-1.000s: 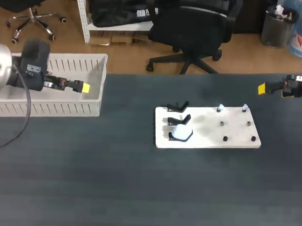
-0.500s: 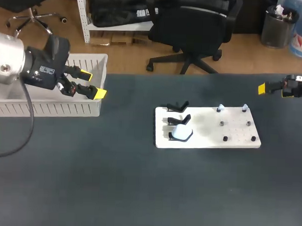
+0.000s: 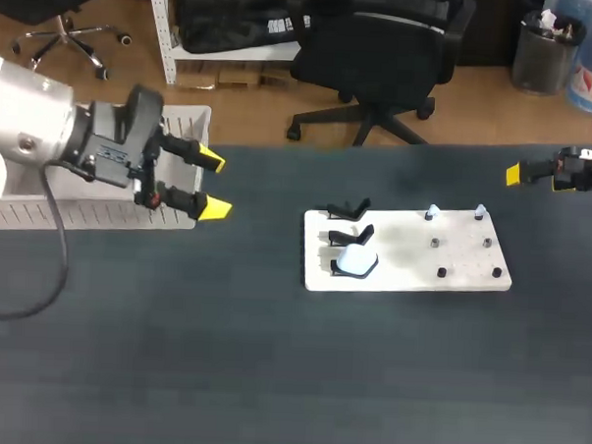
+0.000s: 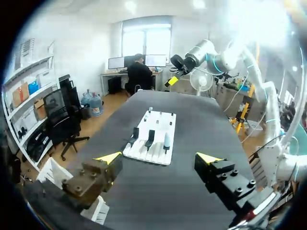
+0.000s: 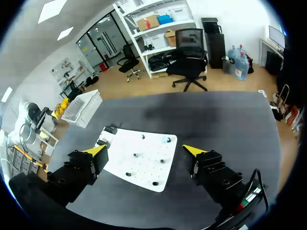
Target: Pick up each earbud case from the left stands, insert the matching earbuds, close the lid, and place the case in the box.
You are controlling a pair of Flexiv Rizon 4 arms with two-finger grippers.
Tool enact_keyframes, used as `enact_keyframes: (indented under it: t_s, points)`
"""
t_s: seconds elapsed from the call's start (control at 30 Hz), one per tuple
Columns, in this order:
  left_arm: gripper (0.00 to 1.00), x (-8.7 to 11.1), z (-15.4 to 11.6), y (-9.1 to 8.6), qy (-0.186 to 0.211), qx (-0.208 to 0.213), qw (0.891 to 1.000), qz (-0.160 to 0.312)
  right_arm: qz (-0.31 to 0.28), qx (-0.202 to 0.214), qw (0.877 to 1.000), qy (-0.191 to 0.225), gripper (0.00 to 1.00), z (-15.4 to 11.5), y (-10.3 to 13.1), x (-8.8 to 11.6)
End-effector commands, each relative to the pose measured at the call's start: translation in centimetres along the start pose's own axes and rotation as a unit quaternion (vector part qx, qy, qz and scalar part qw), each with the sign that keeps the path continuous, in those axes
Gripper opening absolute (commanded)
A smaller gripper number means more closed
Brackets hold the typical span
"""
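The white earbud case (image 3: 355, 259) has a smooth, closed outline (image 4: 167, 140), so its lid will swing up and stay joined to the case's body when the robot opens it.
A white earbud case (image 3: 355, 261) sits on the nearest of three black stands (image 3: 350, 209) at the left end of a white board (image 3: 404, 270). Two pale earbuds (image 3: 432, 212) stand on pegs at the board's far right part. My left gripper (image 3: 213, 185) hangs open and empty beside the basket's corner, well left of the board. In the left wrist view the left gripper (image 4: 158, 158) faces the board (image 4: 144, 152) and the case (image 4: 166, 141) ahead of it. My right gripper (image 3: 515, 175) stays at the table's far right; in its wrist view the right gripper (image 5: 144, 150) is open with the board (image 5: 123, 163) ahead of it.
A white slatted basket (image 3: 100, 211) stands at the table's back left, also in the right wrist view as the basket (image 5: 82, 107). Several dark pegs (image 3: 441, 274) stick up from the board's right half. Dark tabletop (image 3: 270, 359) stretches in front of the board.
My left arm has swung right from over the basket towards the board, its fingers turning to lie level, side by side. The right arm has kept still.
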State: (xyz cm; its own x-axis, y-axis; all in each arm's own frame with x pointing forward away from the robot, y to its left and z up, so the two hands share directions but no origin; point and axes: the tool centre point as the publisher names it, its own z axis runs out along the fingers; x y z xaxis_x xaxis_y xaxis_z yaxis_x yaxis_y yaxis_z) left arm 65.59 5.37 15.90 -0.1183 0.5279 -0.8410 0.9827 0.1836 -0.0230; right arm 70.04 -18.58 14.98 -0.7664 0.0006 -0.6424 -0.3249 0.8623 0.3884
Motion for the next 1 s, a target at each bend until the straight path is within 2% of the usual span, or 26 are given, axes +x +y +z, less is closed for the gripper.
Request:
enact_keyframes:
  t_s: [0.03, 0.23, 0.47, 0.5, 0.53, 0.63, 0.67, 0.7, 0.8, 0.87, 0.9, 1.0]
  points:
    - [1.0, 0.3, 2.9, -0.1, -0.014, 0.02, 1.0, 0.017, 0.0, 0.0, 1.0, 0.001, 1.0, 0.0, -0.1, 0.0]
    - [1.0, 0.5, 5.5, -1.3, -0.014, 0.042, 0.999, 0.031, 0.0, 0.0, 1.0, 0.001, 1.0, 0.0, -0.1, 0.0]
    - [1.0, 0.8, 8.1, -1.9, -0.016, 0.052, 0.998, 0.032, 0.0, 0.0, 1.0, 0.001, 1.0, 0.0, -0.1, 0.0]
    - [0.95, 0.8, 8.3, -2.0, -0.017, 0.052, 0.998, 0.032, 0.0, 0.0, 1.0, 0.001, 1.0, 0.0, -0.1, 0.0]
    - [0.85, 0.8, 8.7, -2.1, -0.018, 0.052, 0.998, 0.033, 0.0, 0.0, 1.0, 0.001, 1.0, 0.0, -0.1, 0.0]
    - [0.85, 1.0, 9.7, -2.4, -0.018, 0.061, 0.997, 0.042, 0.0, 0.0, 1.0, 0.001, 1.0, 0.0, -0.1, 0.0]
    - [0.79, 1.1, 10.0, -2.6, -0.018, 0.061, 0.997, 0.047, 0.0, 0.0, 1.0, 0.001, 1.0, 0.0, -0.1, 0.0]
    - [0.69, 1.2, 10.5, -2.8, -0.018, 0.059, 0.997, 0.054, 0.0, 0.0, 1.0, 0.001, 1.0, 0.0, -0.1, 0.0]
    - [0.65, 1.5, 11.8, -3.0, -0.016, 0.065, 0.996, 0.055, 0.0, 0.0, 1.0, 0.001, 1.0, 0.0, -0.1, 0.0]
    - [0.47, 1.7, 12.6, -3.1, -0.015, 0.068, 0.996, 0.055, 0.0, 0.0, 1.0, 0.001, 1.0, 0.0, -0.1, 0.0]
    - [0.45, 1.7, 12.9, -3.1, -0.015, 0.07, 0.996, 0.054, 0.0, 0.0, 1.0, 0.001, 1.0, 0.0, -0.1, 0.0]
    - [0.47, 1.7, 14.0, -3.1, -0.017, 0.075, 0.996, 0.054, 0.0, 0.0, 1.0, 0.001, 1.0, 0.0, -0.1, 0.0]
